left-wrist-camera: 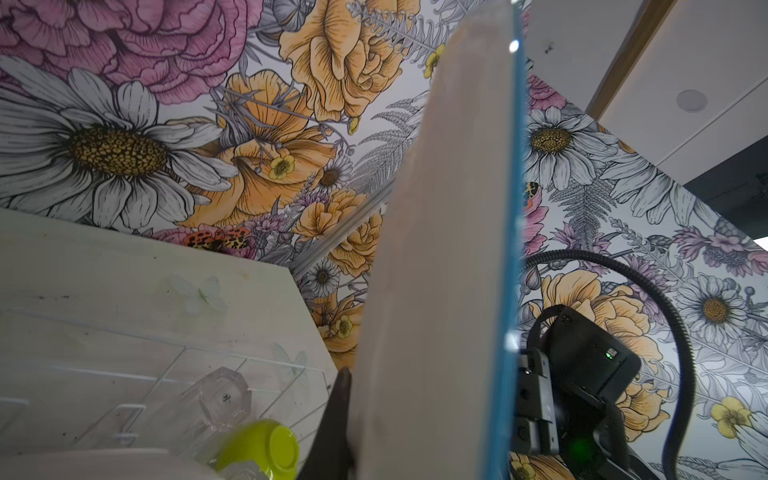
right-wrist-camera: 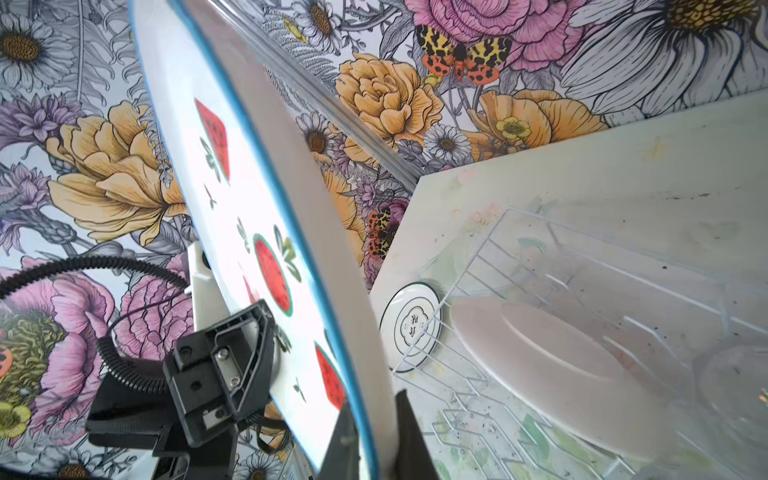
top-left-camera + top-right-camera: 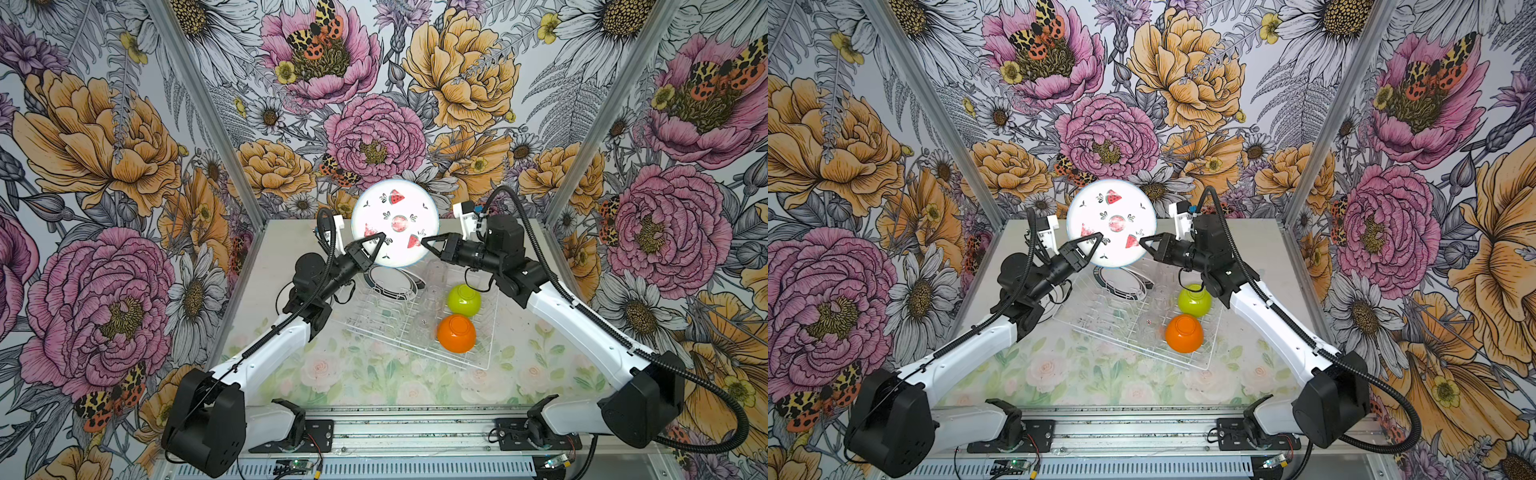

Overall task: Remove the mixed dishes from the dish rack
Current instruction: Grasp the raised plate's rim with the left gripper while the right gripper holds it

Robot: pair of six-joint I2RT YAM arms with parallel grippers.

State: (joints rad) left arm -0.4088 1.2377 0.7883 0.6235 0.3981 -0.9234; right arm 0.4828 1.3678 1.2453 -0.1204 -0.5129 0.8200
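Observation:
The robot's two grippers are both clamping the watermelon plate's rim (image 3: 429, 249), so the right gripper should open and move away before the left gripper lays the watermelon plate on the plate (image 2: 411, 326) beside the rack.
A white plate with watermelon prints (image 3: 395, 212) (image 3: 1113, 208) hangs upright in the air above the back of the dish rack (image 3: 490, 332) (image 3: 1214, 336). My left gripper (image 3: 380, 237) (image 3: 1098, 237) is shut on its lower left rim. In the left wrist view the plate (image 1: 436, 249) fills the jaws and one finger (image 1: 336, 415) presses on its back. My right gripper (image 3: 424, 241) (image 2: 376, 432) is shut on the right rim, with a finger on each side. In the rack sit a lime-green bowl (image 3: 464, 298), an orange bowl (image 3: 456, 332), both upside down, a dark-rimmed plate (image 3: 390, 286) and clear tumblers (image 1: 220, 399).
The rack lies askew on a pale floral table (image 3: 374, 374). Flowered walls close in at the back and both sides, and the back wall stands close behind the raised plate. In the right wrist view a plate (image 2: 540, 353) leans back-side up in the rack.

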